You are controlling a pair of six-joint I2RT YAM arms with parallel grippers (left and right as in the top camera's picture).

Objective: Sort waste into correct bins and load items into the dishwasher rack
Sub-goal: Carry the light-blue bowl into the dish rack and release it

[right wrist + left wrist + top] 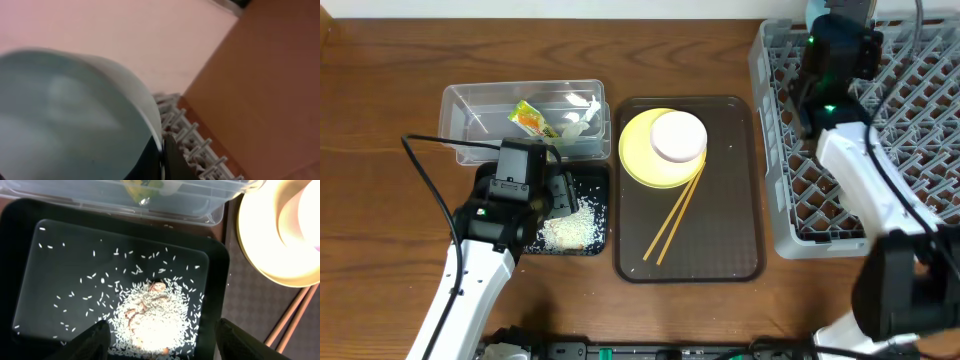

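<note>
The light blue bowl is over free pegs, and my right gripper holds it by its rim. My right gripper keeps lowering the bowl until the rack's far corner holds it up.
My left gripper is open and empty, just above the black tray, with the white rice scraps between its fingers. The clear tub behind it holds the green-yellow wrapper and the white plastic scrap. My right gripper is shut on the rim of the light blue bowl, held over the far part of the grey dishwasher rack. The white bowl sits on the yellow plate. Two chopsticks lie beside them. The small white cup is out of view.
The plate, white bowl and chopsticks lie on a dark brown serving tray between the black tray and the rack. The rack's upright pegs stand close under the blue bowl. Black cables run along the table's front left.
</note>
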